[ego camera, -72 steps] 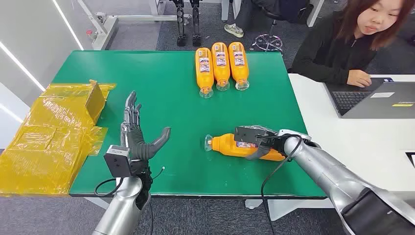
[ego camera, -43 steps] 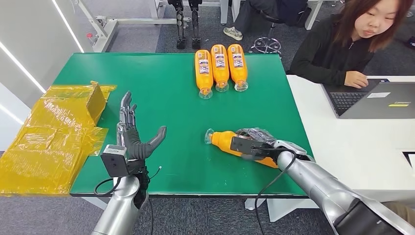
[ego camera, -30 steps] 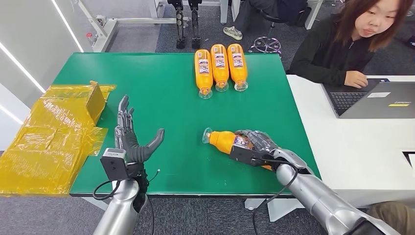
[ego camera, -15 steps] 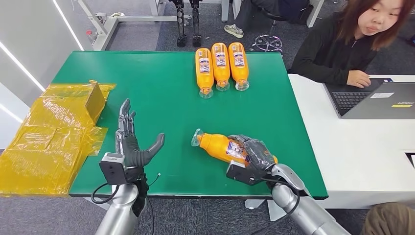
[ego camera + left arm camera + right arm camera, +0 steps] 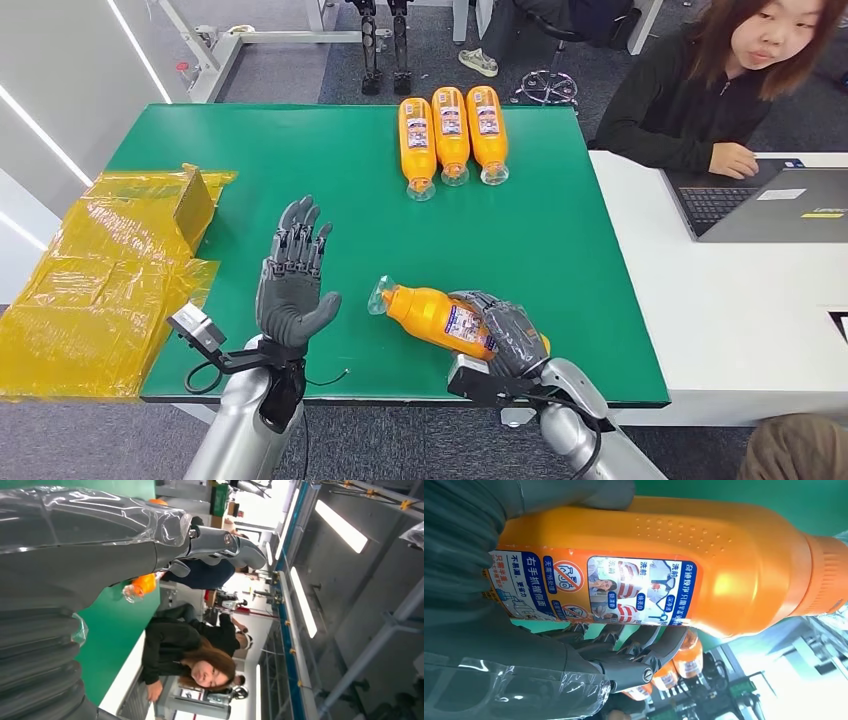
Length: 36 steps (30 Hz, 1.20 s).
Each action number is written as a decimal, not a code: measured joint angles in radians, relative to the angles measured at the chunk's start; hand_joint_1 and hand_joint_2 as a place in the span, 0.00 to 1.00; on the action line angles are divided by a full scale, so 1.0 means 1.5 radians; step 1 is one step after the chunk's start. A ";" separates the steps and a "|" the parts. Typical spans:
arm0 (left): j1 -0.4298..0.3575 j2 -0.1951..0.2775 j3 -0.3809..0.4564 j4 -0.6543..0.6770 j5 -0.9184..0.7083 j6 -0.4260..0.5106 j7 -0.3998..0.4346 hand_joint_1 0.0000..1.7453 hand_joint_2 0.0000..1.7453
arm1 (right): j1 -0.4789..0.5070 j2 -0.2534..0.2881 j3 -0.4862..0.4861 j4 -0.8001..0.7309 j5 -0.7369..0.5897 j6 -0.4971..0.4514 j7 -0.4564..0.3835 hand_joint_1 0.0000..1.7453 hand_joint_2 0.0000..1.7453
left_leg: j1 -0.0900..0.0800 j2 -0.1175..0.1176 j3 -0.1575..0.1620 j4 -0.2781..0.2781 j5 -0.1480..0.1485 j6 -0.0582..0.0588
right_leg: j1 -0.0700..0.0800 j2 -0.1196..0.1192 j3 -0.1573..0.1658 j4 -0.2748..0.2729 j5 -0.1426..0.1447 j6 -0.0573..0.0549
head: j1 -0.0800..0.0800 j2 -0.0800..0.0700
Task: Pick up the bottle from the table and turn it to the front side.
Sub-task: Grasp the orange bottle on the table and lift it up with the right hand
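The label [image 5: 466, 325] facing up is full of small print, so I expect the orange bottle [image 5: 426, 312] to show a bigger front label once the robot turns it over.
An orange bottle [image 5: 435, 313] with a clear cap and a blue-and-white label is lifted off the green table [image 5: 330, 190], tilted with its cap toward the left. My right hand [image 5: 505, 335] grips its lower half near the table's front edge. In the right wrist view the bottle [image 5: 704, 570] shows its label, with my fingers [image 5: 644, 647] wrapped behind it. My left hand [image 5: 293, 285] is raised upright, palm toward the head camera and fingers spread, holding nothing, a short way left of the bottle's cap. The left wrist view shows its fingers [image 5: 220, 545] stretched out.
Three more orange bottles [image 5: 451, 133] lie side by side at the table's far edge. Crumpled yellow plastic wrap [image 5: 110, 270] covers the left end. A person [image 5: 720, 90] sits at a white desk [image 5: 760, 290] on the right with a laptop [image 5: 775, 205].
My right hand has picked the bottle up off the table, drawn it nearer and leftward and turned it. My left hand stayed about where it was and turned palm up.
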 joint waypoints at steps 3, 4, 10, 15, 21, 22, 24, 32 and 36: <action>-0.002 0.001 0.000 0.003 0.002 -0.023 0.000 0.00 1.00 | 0.016 0.001 -0.008 -0.020 0.002 -0.012 -0.009 1.00 1.00 | 0.000 0.000 0.000 0.000 0.000 0.000 | 0.000 0.000 0.000 0.000 0.000 0.000 | 0.000 0.000; -0.003 0.001 0.000 0.003 0.000 -0.027 0.000 0.00 1.00 | 0.022 0.002 -0.010 -0.027 0.004 -0.014 -0.011 1.00 1.00 | 0.000 0.000 0.000 0.000 0.000 0.000 | 0.000 0.000 0.000 0.000 0.000 0.000 | 0.000 0.000; -0.016 -0.003 0.000 0.020 -0.029 0.016 0.000 0.00 1.00 | 0.049 0.024 -0.021 -0.076 0.046 -0.038 -0.015 1.00 1.00 | 0.000 0.000 0.000 0.000 0.000 0.000 | 0.000 0.000 0.000 0.000 0.000 0.000 | 0.000 0.000; -0.036 -0.005 0.000 0.050 -0.035 0.032 0.000 0.00 1.00 | 0.058 0.043 -0.022 -0.122 0.067 -0.057 -0.014 1.00 1.00 | 0.000 0.000 0.000 0.000 0.000 0.000 | 0.000 0.000 0.000 0.000 0.000 0.000 | 0.000 0.000; -0.052 -0.008 0.000 0.072 -0.034 0.031 0.000 0.00 1.00 | 0.063 0.057 -0.022 -0.165 0.079 -0.077 -0.027 1.00 1.00 | 0.000 0.000 0.000 0.000 0.000 -0.001 | 0.000 0.000 0.000 0.000 0.000 0.000 | 0.000 0.000; -0.056 -0.010 0.000 0.074 -0.034 0.029 0.000 0.00 1.00 | 0.064 0.059 -0.022 -0.173 0.083 -0.080 -0.029 1.00 1.00 | 0.000 0.000 0.000 0.000 0.000 0.000 | 0.000 0.000 0.000 0.000 0.000 0.000 | 0.000 0.000; -0.066 -0.013 0.000 0.077 -0.033 0.027 0.000 0.00 1.00 | 0.066 0.064 -0.022 -0.186 0.089 -0.083 -0.029 1.00 1.00 | 0.000 0.000 -0.001 0.000 0.000 0.000 | 0.000 0.000 0.000 0.000 0.000 0.000 | 0.000 0.000; -0.072 -0.018 0.001 0.070 -0.025 0.003 0.000 0.00 1.00 | 0.089 0.090 -0.017 -0.198 0.087 -0.075 -0.037 1.00 1.00 | 0.000 0.000 -0.001 -0.001 0.000 -0.001 | 0.000 0.000 0.000 0.000 -0.001 -0.001 | 0.000 0.000; -0.063 -0.024 0.001 0.058 -0.022 -0.021 0.000 0.00 1.00 | 0.088 0.114 -0.007 -0.188 0.076 -0.066 -0.058 1.00 1.00 | 0.000 0.000 -0.001 -0.001 0.000 -0.001 | 0.000 0.000 -0.001 0.000 -0.001 -0.002 | 0.000 0.000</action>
